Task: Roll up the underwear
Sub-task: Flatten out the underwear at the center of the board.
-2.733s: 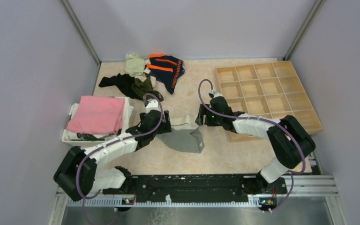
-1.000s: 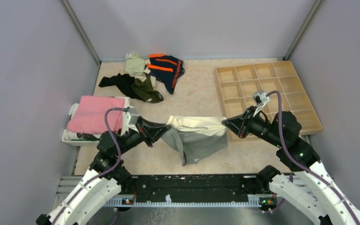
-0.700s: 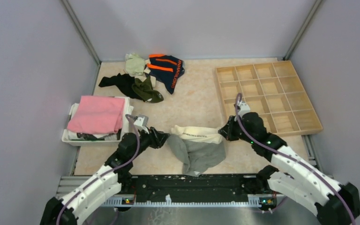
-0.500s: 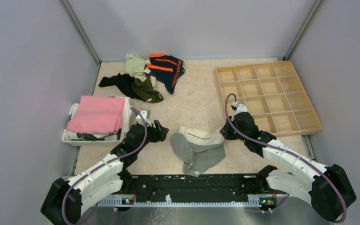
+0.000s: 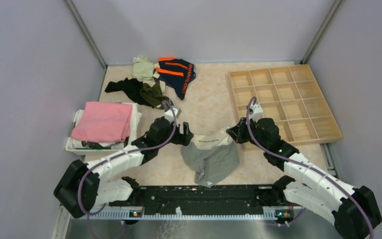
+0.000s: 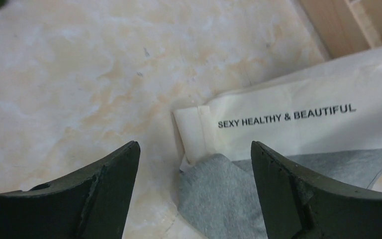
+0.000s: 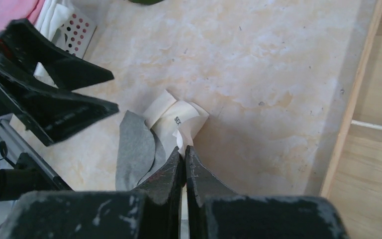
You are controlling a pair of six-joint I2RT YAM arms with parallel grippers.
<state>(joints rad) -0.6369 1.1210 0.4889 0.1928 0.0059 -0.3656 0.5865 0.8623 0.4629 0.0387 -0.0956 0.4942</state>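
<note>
My gripper will make the cream waistband (image 5: 212,140) open out longer and straighter when it lifts it, because the waistband's end (image 6: 194,132) is folded over near the lettering.
The grey underwear (image 5: 213,160) with a cream lettered waistband (image 5: 210,142) lies crumpled on the table between my two grippers. My left gripper (image 5: 185,135) stands open at the waistband's left end; in the left wrist view its spread fingers (image 6: 110,185) flank that end (image 6: 199,130) and hold nothing. My right gripper (image 5: 233,133) is shut on the waistband's right end, with cream cloth (image 7: 179,119) pinched at its tips (image 7: 184,150) and grey fabric (image 7: 134,149) hanging to the left.
More underwear lies at the back left: a navy pair with orange stripes (image 5: 176,72), an olive one (image 5: 155,95), a dark one (image 5: 124,87). A pink cloth (image 5: 103,121) tops a white basket (image 5: 74,144). A wooden compartment tray (image 5: 283,99) sits at the right.
My left gripper has let go of the waistband's left end and opened. The stretched, lifted underwear has come down onto the table, and both grippers have drawn closer together.
</note>
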